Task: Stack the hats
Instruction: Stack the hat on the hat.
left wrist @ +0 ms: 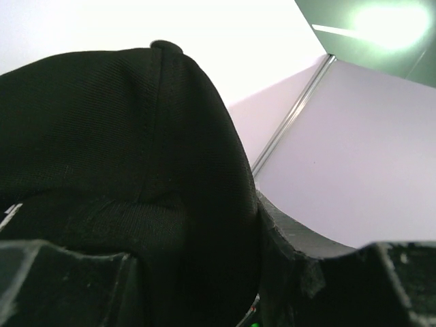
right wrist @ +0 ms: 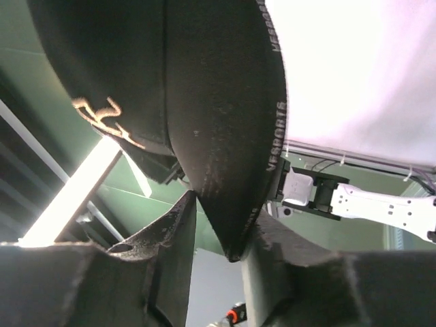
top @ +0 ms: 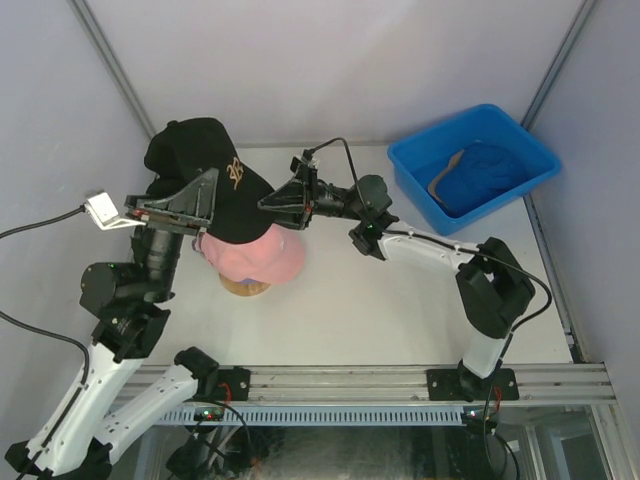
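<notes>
My right gripper should hold the black hat's brim while my left gripper takes the hat's back (top: 160,155), because the hat hangs crooked from my left gripper at the hat's side (top: 217,222).
A black hat (top: 205,160) with a gold embroidered logo hangs tilted just above a pink hat (top: 262,255), which sits on a wooden stand (top: 245,287). My left gripper (top: 205,200) is shut on the black hat's crown from the left. In the left wrist view the black hat (left wrist: 102,150) fills the space between that gripper's (left wrist: 197,272) fingers. My right gripper (top: 268,202) is still open around the brim's edge from the right. The right wrist view shows the black hat's brim (right wrist: 204,102) between both fingers of the right gripper (right wrist: 221,225). A blue hat (top: 490,175) lies in the bin.
A blue plastic bin (top: 415,190) stands at the back right of the table. Lilac walls with metal posts close in the back and both sides. The right arm stretches across the middle of the table towards the stand.
</notes>
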{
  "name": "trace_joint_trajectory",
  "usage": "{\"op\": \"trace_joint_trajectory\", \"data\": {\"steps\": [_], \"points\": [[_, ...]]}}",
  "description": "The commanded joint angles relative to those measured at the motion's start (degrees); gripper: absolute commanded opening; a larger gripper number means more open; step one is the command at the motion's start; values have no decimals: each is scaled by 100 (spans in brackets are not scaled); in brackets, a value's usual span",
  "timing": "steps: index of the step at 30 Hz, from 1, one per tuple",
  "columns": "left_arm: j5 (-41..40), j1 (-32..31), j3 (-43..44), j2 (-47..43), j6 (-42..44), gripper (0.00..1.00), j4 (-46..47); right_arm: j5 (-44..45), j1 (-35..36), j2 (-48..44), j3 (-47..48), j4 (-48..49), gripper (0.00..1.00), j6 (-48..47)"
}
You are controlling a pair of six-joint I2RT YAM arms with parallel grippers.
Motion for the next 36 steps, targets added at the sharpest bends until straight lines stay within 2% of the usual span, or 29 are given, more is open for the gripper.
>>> {"op": "trace_joint_trajectory", "data": {"steps": [1,3,4,8,13,16,19,23,28,36], "points": [[169,-221,169,40,436,0,239,133,-88,166,392,701,18,456],[110,-301,87,-4,474,0,250,171,-116,244,406,901,1,577],[82,-325,39,-49,491,0,250,152,-153,265,401,980,0,602],[-276,-339,-140,-411,553,3,34,-25,-330,222,352,1165,0,561],[-1104,-339,-400,-1112,566,32,-469,-152,-626,296,330,1718,0,839],[-1719,-339,-648,-1593,401,40,-687,-157,-717,525,405,2304,0,1261],[-2379,-339,-944,-2090,77,45,-890,-111,-784,662,419,2623,0,1484],[-2699,-343,-1095,-2504,-290,55,-1174,38,-847,784,470,2922,0,1669],[-2875,-339,-845,-2492,-763,58,-1868,44,-902,940,783,3068,0,1863],[-3051,-339,-781,-2398,-1611,73,-2195,-202,-831,855,886,3153,0,1935]]}}
